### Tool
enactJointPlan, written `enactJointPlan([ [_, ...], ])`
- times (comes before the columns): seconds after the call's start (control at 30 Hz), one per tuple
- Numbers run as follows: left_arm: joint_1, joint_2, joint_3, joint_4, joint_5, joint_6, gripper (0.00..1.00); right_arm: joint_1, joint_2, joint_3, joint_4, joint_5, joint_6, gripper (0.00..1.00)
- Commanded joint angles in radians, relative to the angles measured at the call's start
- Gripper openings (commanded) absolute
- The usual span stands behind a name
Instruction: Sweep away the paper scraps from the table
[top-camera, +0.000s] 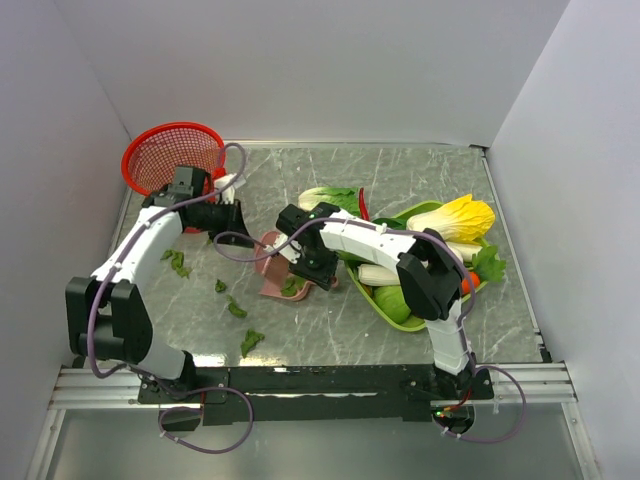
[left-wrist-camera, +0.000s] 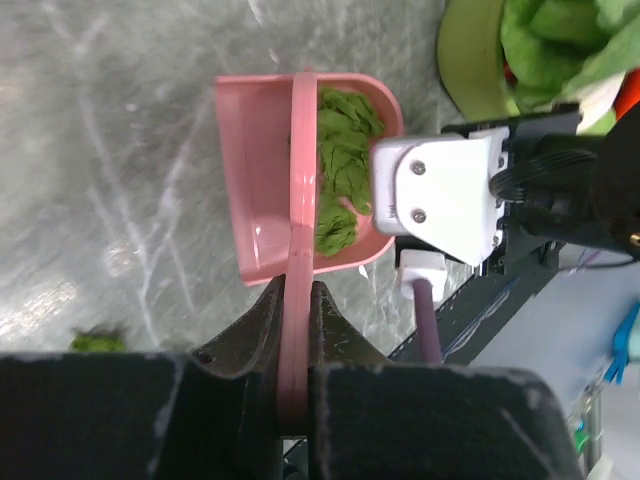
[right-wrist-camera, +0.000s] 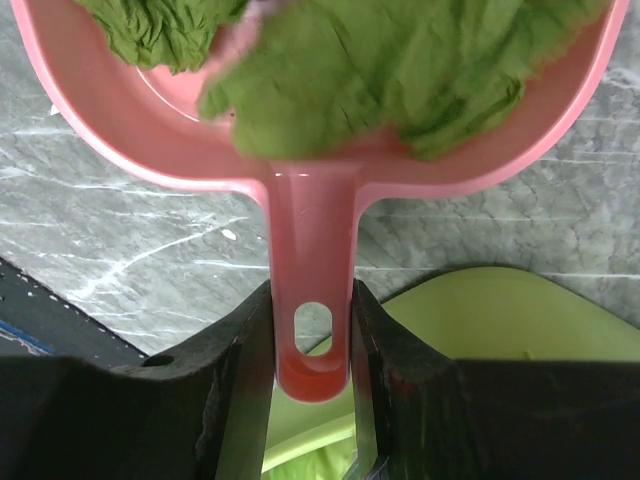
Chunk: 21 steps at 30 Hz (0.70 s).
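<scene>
The dustpan is holding a heap of paper scraps (top-camera: 293, 287) and loose scraps are still left, so next my right gripper empties the dustpan into the red mesh basket (top-camera: 168, 160) before my left gripper sweeps more.
My right gripper (right-wrist-camera: 312, 300) is shut on the handle of a pink dustpan (right-wrist-camera: 310, 170). The pan holds a heap of dark green paper scraps (right-wrist-camera: 400, 70). In the top view the right gripper (top-camera: 315, 268) and the dustpan (top-camera: 285, 290) are at mid-table. My left gripper (left-wrist-camera: 297, 290) is shut on a thin pink sweeper blade (left-wrist-camera: 297, 200), which reaches across the dustpan (left-wrist-camera: 255, 200) and its scraps (left-wrist-camera: 340, 150). In the top view the left gripper (top-camera: 235, 218) is left of the pan. Loose scraps (top-camera: 178, 262) lie on the marble table (top-camera: 420, 170), more of them further forward (top-camera: 236, 308) and near the front (top-camera: 250, 342).
A red mesh basket (top-camera: 172, 155) stands at the back left corner. A lime green tray (top-camera: 372, 298) with toy vegetables, among them a yellow cabbage (top-camera: 455, 215), sits right of the dustpan. A bok choy (top-camera: 330, 197) and a red chili (top-camera: 362, 203) lie behind it. White walls enclose the table.
</scene>
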Motion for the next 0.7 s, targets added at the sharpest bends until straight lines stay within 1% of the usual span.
enactJointPlan([
  [0.0, 0.074, -0.078, 0.072, -0.022, -0.002, -0.057, 0.01, -0.012, -0.064, -0.060, 0.037, 0.015, -0.018, 0.00],
  [0.03, 0.091, -0.101, 0.075, -0.022, -0.022, -0.073, 0.01, -0.023, -0.083, -0.080, 0.054, 0.011, -0.018, 0.00],
  [0.07, 0.112, -0.110, 0.096, -0.056, -0.025, -0.074, 0.01, -0.029, -0.129, -0.103, 0.079, -0.002, -0.018, 0.00],
  [0.1, 0.152, -0.119, 0.110, -0.076, -0.008, -0.062, 0.01, -0.033, -0.150, -0.152, 0.123, -0.005, -0.022, 0.00],
  [0.17, 0.172, -0.141, 0.163, -0.132, -0.016, -0.024, 0.01, -0.038, -0.205, -0.212, 0.163, 0.001, -0.050, 0.00],
  [0.2, 0.175, -0.147, 0.180, -0.189, -0.040, 0.022, 0.01, -0.038, -0.219, -0.227, 0.197, 0.003, -0.061, 0.00],
  [0.27, 0.175, -0.174, 0.211, -0.231, -0.095, 0.092, 0.01, -0.041, -0.252, -0.258, 0.229, 0.001, -0.085, 0.00],
  [0.33, 0.175, -0.220, 0.214, -0.269, -0.201, 0.123, 0.01, -0.044, -0.264, -0.261, 0.261, -0.018, -0.102, 0.00],
  [0.43, 0.179, -0.308, 0.213, -0.263, -0.321, 0.160, 0.01, -0.044, -0.275, -0.226, 0.281, -0.028, -0.101, 0.00],
  [0.53, 0.180, -0.403, 0.237, -0.203, -0.367, 0.156, 0.01, -0.044, -0.258, -0.149, 0.266, -0.040, -0.088, 0.00],
  [0.6, 0.180, -0.441, 0.263, -0.177, -0.375, 0.154, 0.01, -0.044, -0.246, -0.077, 0.245, -0.049, -0.075, 0.00],
  [0.67, 0.185, -0.443, 0.317, -0.163, -0.419, 0.154, 0.01, -0.044, -0.227, 0.002, 0.214, -0.055, -0.067, 0.00],
])
